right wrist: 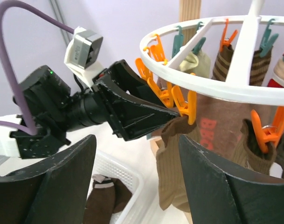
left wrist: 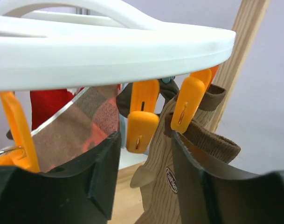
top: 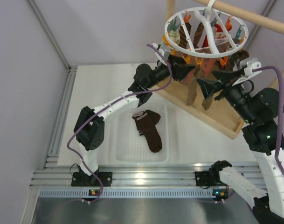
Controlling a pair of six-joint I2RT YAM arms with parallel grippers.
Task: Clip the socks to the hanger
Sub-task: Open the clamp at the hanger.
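The empty orange peg (left wrist: 142,127) has my left gripper at it, but that gripper must fetch a brown sock from the tray (top: 149,129), so next my right gripper squeezes the peg open.
Two dark brown socks (top: 148,129) lie in the white tray (top: 114,140), also seen low in the right wrist view as socks (right wrist: 103,198). The white ring hanger (top: 204,55) hangs at the upper right with orange and teal pegs. My left gripper (top: 189,70) is raised under the ring (left wrist: 109,51), open, its fingers (left wrist: 97,172) on either side of an orange peg (left wrist: 141,121) and a clipped tan sock (left wrist: 165,177). My right gripper (top: 211,80) is open just right of it, facing the ring (right wrist: 202,77), nothing between its fingers (right wrist: 58,182).
A wooden plank stand (top: 216,116) lies under the hanger, which hangs from a wooden rod (top: 253,16). Tan, striped and red socks hang from other pegs. A wooden post (left wrist: 235,70) stands right behind the ring. White walls close off the left and back.
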